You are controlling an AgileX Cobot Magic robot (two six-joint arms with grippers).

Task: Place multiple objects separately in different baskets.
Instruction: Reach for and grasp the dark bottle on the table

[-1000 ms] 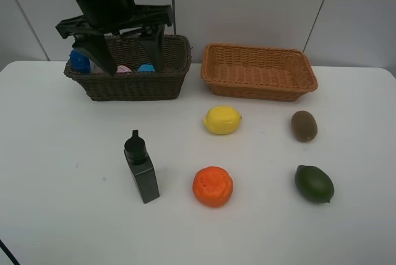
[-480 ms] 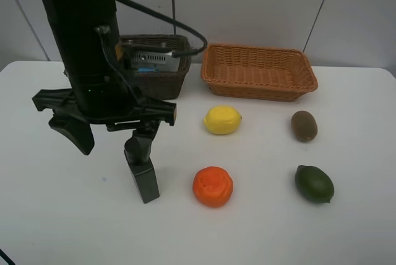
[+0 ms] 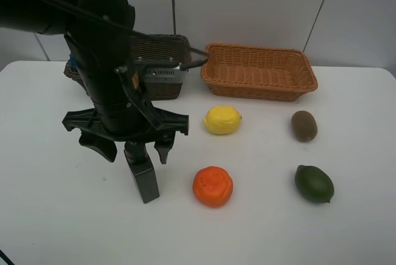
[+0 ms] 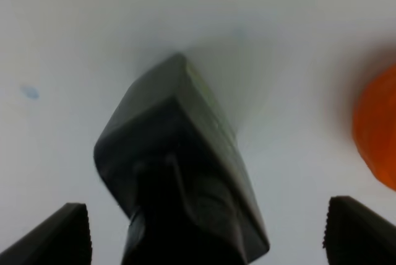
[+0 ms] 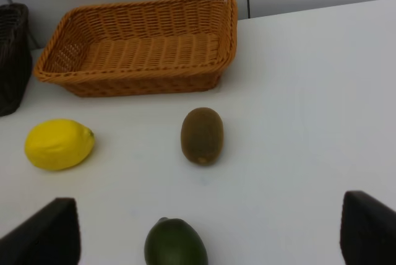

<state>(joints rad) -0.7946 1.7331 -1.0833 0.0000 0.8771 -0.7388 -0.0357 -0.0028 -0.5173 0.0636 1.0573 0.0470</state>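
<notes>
The open fingers are on both sides of the upright bottle, clear of the orange, so my left gripper keeps going down and closes on the black pump bottle's upper body.
The black pump bottle stands upright on the white table. My left gripper hangs open over it, one finger on each side of the pump head, not touching. The arm hides most of the dark brown basket. The light tan basket holds nothing. On the table lie the lemon, orange, kiwi and dark green fruit. My right gripper is open above the fruit, holding nothing.
The white table runs to a pale wall behind the baskets. The left arm's cable loops over the dark basket. A corner of that basket shows in the right wrist view.
The left arm has swung from above the dark basket out to the front and down. Its open fingers now straddle the black pump bottle. Nothing else moved.
</notes>
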